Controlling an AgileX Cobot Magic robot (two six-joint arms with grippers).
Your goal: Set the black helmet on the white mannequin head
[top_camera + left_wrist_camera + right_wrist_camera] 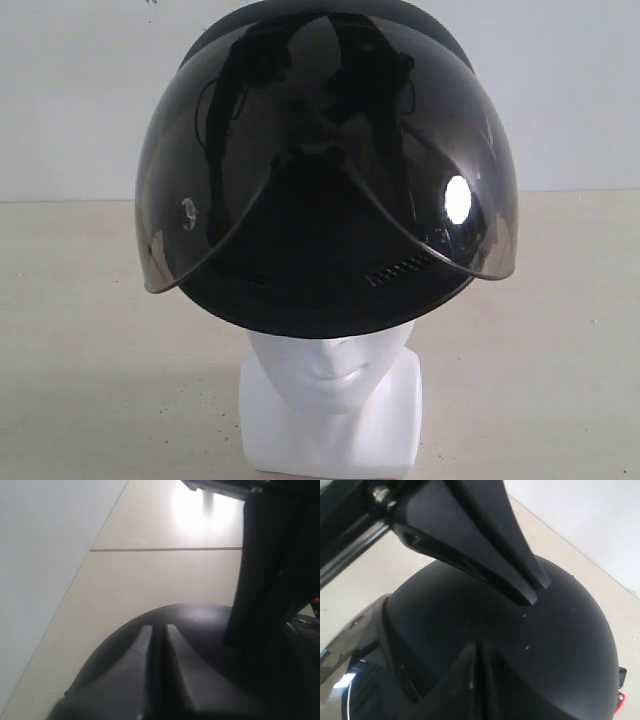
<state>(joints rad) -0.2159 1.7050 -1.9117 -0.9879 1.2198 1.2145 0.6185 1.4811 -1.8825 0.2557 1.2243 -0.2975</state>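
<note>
The smoky visor [325,100] flares out above the mannequin's face, so my left gripper should steady the black helmet's shell [185,622] while my right gripper swings the visor down.
The black helmet [310,270] sits over the top of the white mannequin head [332,378], hiding everything above the nose. Its smoky visor [190,190] is raised and flares out in front. No gripper shows directly in the exterior view. In the left wrist view my left gripper [159,628] is shut and empty, its tips right over the matte shell [200,617], with the other arm's fingers [260,595] beside it. In the right wrist view my right gripper [478,648] is shut and empty over the shell [570,645], and the left gripper's fingers [520,580] reach the crown.
The head's square base stands on a beige table [80,350] in front of a white wall [80,90]. A seam [165,549] crosses the tabletop beyond the helmet. Both arms crowd together above the helmet's crown.
</note>
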